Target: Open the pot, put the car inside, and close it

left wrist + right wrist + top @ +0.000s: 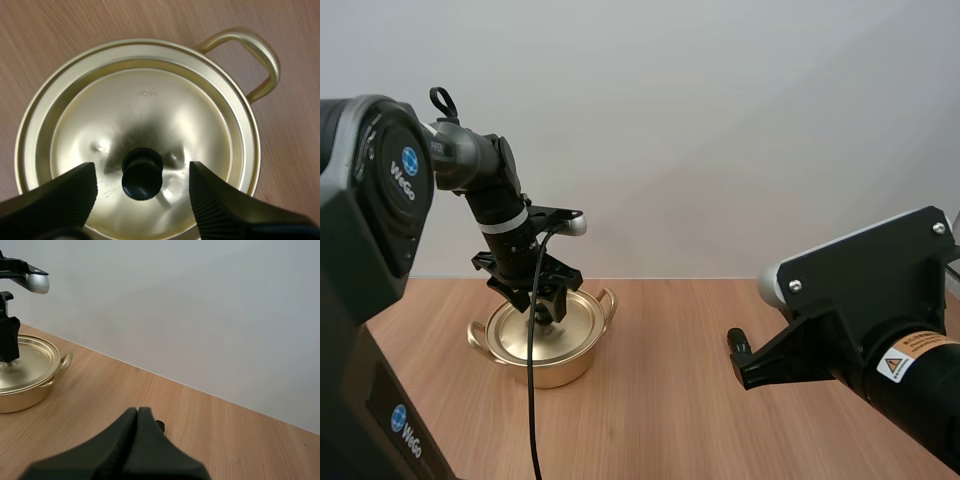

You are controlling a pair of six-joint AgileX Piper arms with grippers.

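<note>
The lid's rim (590, 346) goes unbroken all the way round above the pot's loop handles, so the lid will come away from the pot when I raise the lid's black knob.
A gold pot (552, 362) with two loop handles stands on the wooden table, its lid (150, 115) on. My left gripper (549, 308) hangs straight above the lid. Its fingers (70, 192) stand open on either side of the black knob (142, 173), not touching it. Over the table's right half, my right gripper (734, 340) is shut, with its fingers (131, 426) lying together as one dark wedge on nothing. A small dark thing (159, 426) peeks out on the table just behind those fingers; I cannot tell what it is. The pot (22, 382) also appears far off in the right wrist view.
The wooden table (660, 400) runs back to a plain white wall. Bare wood lies between the pot and my right gripper, and in front of the pot.
</note>
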